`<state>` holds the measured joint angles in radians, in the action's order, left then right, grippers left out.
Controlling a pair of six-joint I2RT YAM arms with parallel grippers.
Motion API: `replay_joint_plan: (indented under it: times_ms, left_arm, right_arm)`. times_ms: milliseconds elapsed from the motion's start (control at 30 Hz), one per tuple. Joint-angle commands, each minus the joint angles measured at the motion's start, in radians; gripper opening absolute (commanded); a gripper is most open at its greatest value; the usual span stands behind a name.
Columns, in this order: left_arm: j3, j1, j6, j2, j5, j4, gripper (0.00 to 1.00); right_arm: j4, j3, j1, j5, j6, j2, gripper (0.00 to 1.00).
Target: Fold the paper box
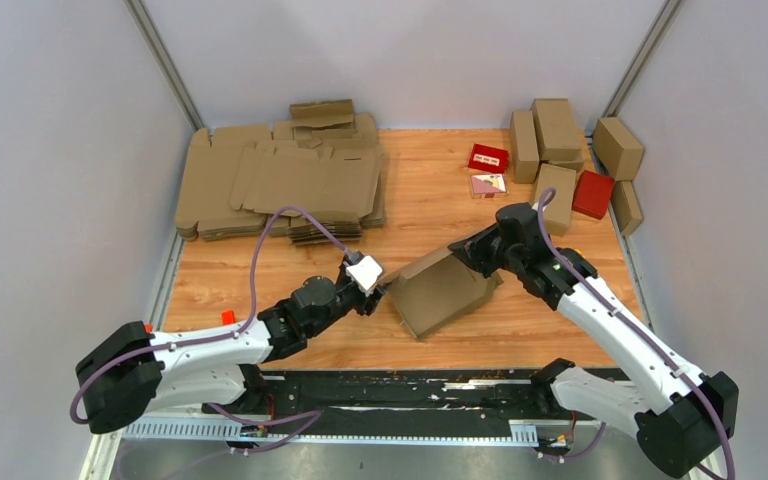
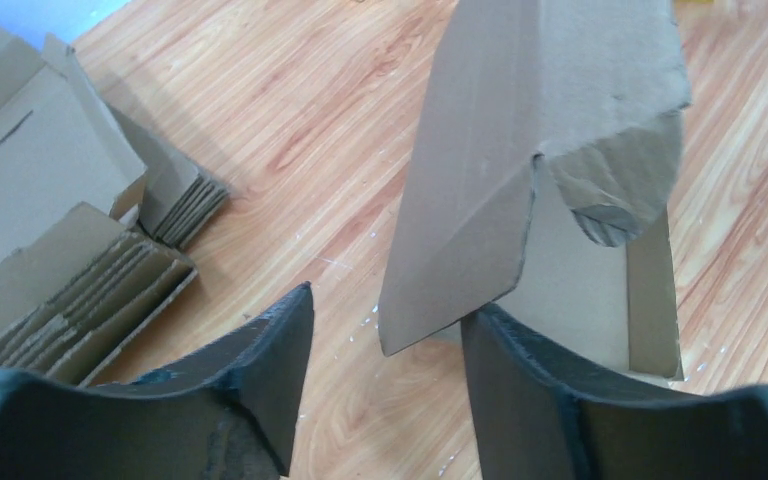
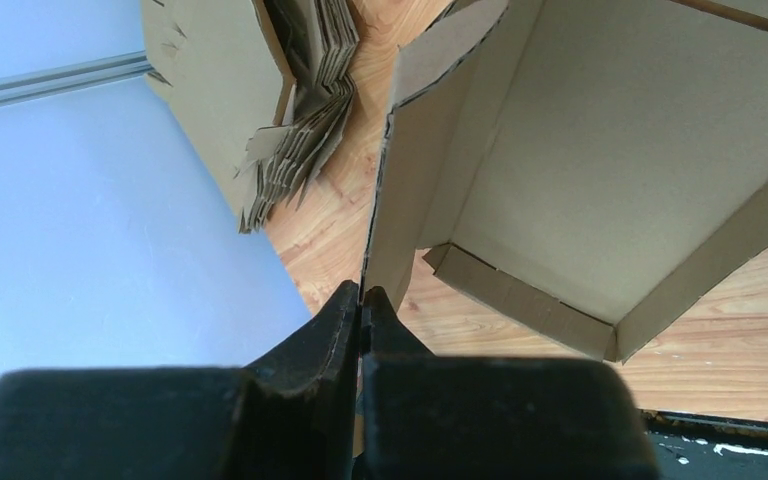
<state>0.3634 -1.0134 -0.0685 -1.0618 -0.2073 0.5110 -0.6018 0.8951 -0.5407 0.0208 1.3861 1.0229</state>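
Observation:
The paper box's side is held by my right gripper alone. Next, my left gripper pinches the side's loose corner so that my right gripper is free for the box's splayed end.
The paper box is a part-folded brown cardboard tray, tilted up on the wooden table between the two arms. My right gripper holds its far right side. In the right wrist view, that gripper is shut on the thin edge of a side wall of the box, whose inside faces the camera. My left gripper is at the box's left end. In the left wrist view it stands open. A flap of the box hangs down between the jaws, next to the right finger, not pinched.
A stack of flat brown blanks lies at the back left, also seen as blanks and blanks in the wrist views. Finished brown boxes and red boxes stand at the back right. Grey walls enclose the table.

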Motion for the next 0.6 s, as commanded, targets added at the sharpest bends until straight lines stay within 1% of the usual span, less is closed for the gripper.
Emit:
replay_joint_plan:
  times_ms: [0,100,200,267,367,433,467,500,533,567]
  left_arm:
    - [-0.003,0.003,0.038,0.022,-0.062,0.066,0.68]
    - [0.000,0.004,0.042,0.016,-0.071,0.064,0.74]
    - [0.003,0.003,0.028,0.001,-0.049,0.082,0.79]
    - [0.011,0.003,0.012,-0.015,-0.036,0.094,0.78]
    - [0.030,0.003,-0.019,-0.058,0.003,0.140,0.73]
    - [0.059,0.002,-0.023,-0.089,0.038,0.137,0.64]
    - [0.077,0.003,-0.024,-0.102,0.050,0.129,0.56]
    - [0.089,0.003,-0.023,-0.111,0.058,0.114,0.43]
    - [0.099,0.003,-0.019,-0.115,0.059,0.099,0.29]
    - [0.104,0.003,-0.018,-0.114,0.052,0.088,0.18]
  right_arm:
    - [0.013,-0.010,0.001,-0.042,-0.004,-0.001,0.00]
    - [0.016,-0.010,0.000,-0.053,0.000,0.002,0.00]
    - [0.018,-0.007,0.001,-0.062,0.006,0.005,0.00]
    - [0.021,-0.003,0.000,-0.071,0.009,0.009,0.00]
    - [0.025,0.003,-0.001,-0.086,0.010,0.017,0.00]
    - [0.022,0.009,-0.004,-0.093,0.008,0.025,0.00]
    - [0.020,0.012,-0.004,-0.094,0.002,0.027,0.02]
    - [0.020,0.015,-0.005,-0.094,-0.010,0.030,0.06]
    - [0.016,0.019,-0.005,-0.089,-0.031,0.033,0.15]
    - [0.002,0.028,-0.005,-0.068,-0.059,0.033,0.23]
